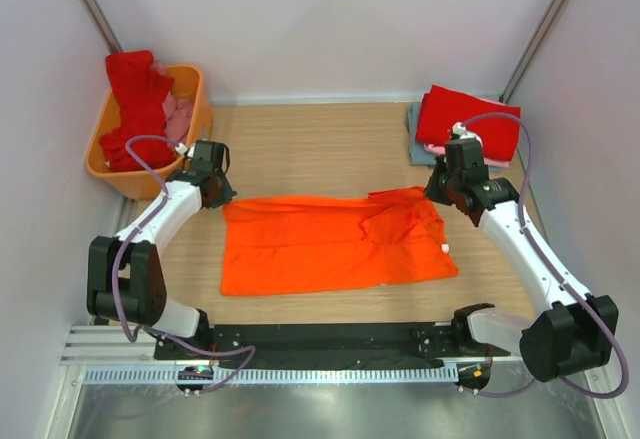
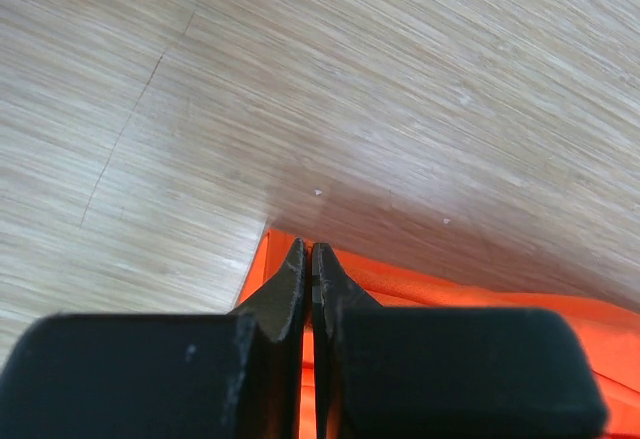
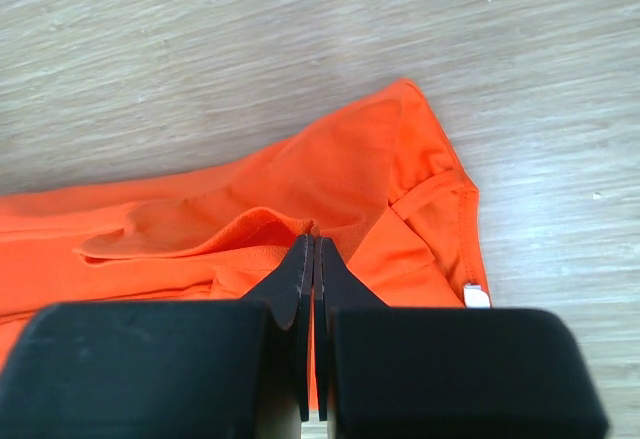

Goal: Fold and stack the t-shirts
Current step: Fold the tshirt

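Observation:
The raised fold [image 1: 396,201] hangs over the orange shirt's spread cloth. I should continue to pull it with my right gripper toward the shirt's near edge [image 1: 420,281] until it lies down, then let go.
A bright orange t-shirt [image 1: 330,244] lies partly folded in a long strip across the middle of the table, its white label [image 1: 444,248] at the right end. My left gripper [image 1: 216,195] is at the shirt's far left corner. In the left wrist view its jaws [image 2: 307,254] are shut, with the tips on the orange cloth [image 2: 480,294] at that corner. My right gripper [image 1: 446,189] is at the far right corner. In the right wrist view its jaws [image 3: 313,244] are shut on a raised fold of the orange shirt [image 3: 330,169], with the label [image 3: 477,297] beside them.
An orange plastic basket [image 1: 110,174] at the back left holds a red shirt [image 1: 140,94] and a pink one [image 1: 178,117]. At the back right lies a stack: a folded red shirt [image 1: 470,119] on pink [image 1: 435,149] and grey-blue [image 1: 413,124] ones. Walls enclose three sides.

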`<move>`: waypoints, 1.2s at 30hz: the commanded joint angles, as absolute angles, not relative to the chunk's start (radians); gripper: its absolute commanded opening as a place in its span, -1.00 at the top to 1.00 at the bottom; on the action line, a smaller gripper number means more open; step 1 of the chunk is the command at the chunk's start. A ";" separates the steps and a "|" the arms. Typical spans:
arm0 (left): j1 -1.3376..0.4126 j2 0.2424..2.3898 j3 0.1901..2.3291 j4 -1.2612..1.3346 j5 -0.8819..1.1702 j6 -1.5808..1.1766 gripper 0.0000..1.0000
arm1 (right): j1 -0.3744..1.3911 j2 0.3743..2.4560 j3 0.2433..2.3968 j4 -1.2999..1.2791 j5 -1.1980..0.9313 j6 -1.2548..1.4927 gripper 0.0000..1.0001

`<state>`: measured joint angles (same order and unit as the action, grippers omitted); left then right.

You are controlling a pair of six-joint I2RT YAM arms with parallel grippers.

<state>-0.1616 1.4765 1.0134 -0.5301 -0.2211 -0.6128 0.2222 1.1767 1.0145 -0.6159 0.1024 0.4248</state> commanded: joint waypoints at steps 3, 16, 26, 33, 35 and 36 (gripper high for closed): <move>-0.173 1.428 0.993 -0.535 -0.242 -0.603 1.00 | 0.221 1.106 0.963 -0.615 0.143 0.445 0.98; -0.222 1.390 0.917 -0.545 -0.287 -0.612 1.00 | 0.221 0.997 0.856 -0.637 0.175 0.476 0.98; -0.244 1.365 0.885 -0.626 -0.383 -0.661 0.82 | 0.219 0.942 0.785 -0.693 0.265 0.610 0.96; -0.244 1.246 0.911 -0.704 -0.465 -0.692 -0.53 | 0.221 0.894 0.729 -0.698 0.293 0.744 -0.90; -0.244 1.209 0.920 -0.709 -0.460 -0.684 -0.57 | 0.221 0.884 0.732 -0.674 0.304 0.746 -0.90; -0.244 1.198 0.926 -0.710 -0.451 -0.681 -0.57 | 0.219 0.888 0.736 -0.657 0.296 0.739 -0.91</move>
